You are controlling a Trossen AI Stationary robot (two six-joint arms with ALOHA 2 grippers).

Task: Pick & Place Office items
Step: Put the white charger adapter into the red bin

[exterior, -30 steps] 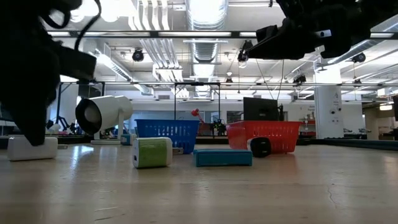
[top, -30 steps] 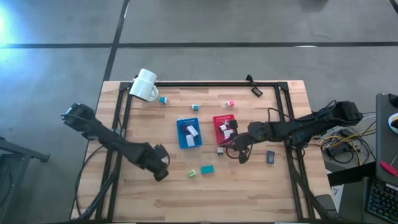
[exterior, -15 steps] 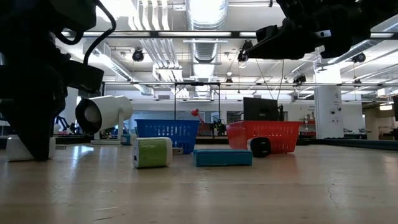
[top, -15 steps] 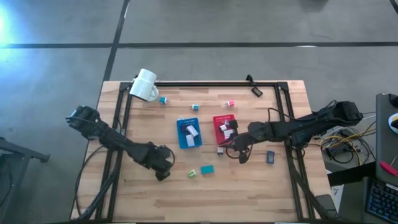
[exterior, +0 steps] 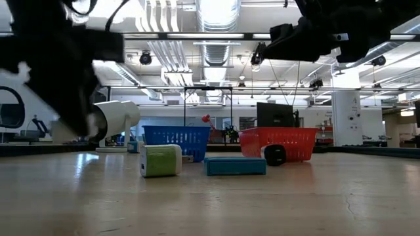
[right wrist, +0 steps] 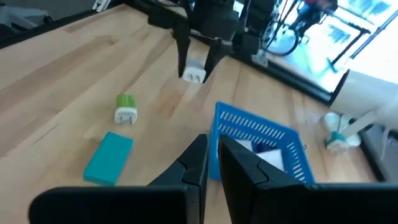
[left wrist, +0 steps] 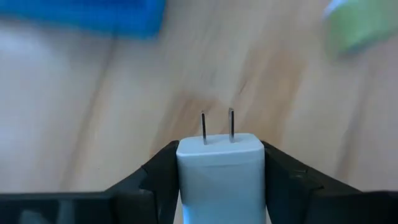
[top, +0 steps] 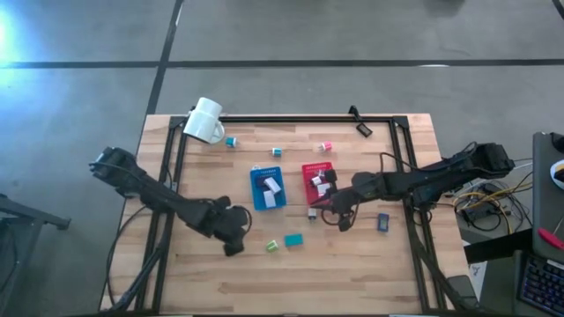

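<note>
The white plug block [right wrist: 194, 73] is in my left gripper, far from the red tray, so next my right gripper opens and grips the block near the red tray [top: 315, 180].
My left gripper [left wrist: 221, 152] is shut on a white plug block [left wrist: 221, 180] with two metal prongs, near the table's front left [top: 231, 245]. The right wrist view shows the same block [right wrist: 193, 73] hanging above the wood. A green block [top: 273, 246] and a teal block [top: 293, 239] lie flat just to its right. Behind them stand a blue tray [top: 257, 201] and a red tray [top: 307, 169], each with small items in it. My right gripper [top: 339, 222] hovers shut in front of the red tray, with nothing in it. My left gripper pinches the white plug block by two opposite sides [left wrist: 184, 171], one finger on each. The fingers [right wrist: 181, 53] slant steeply down from above. The prongs [left wrist: 217, 126] point away from the gripper toward the table. The block hangs clear of the wood.
A white lamp stands on its base at the far left corner. Small blocks [top: 276, 151] are scattered along the far side, and a dark blue item [top: 383, 222] lies at the right. A black frame [top: 291, 119] borders the work area.
My left gripper has shut on the white plug block, which lay on the table at the front left, and has lifted it clear of the wood. Its wrist has rolled, and it has shifted a little toward the table's right.
</note>
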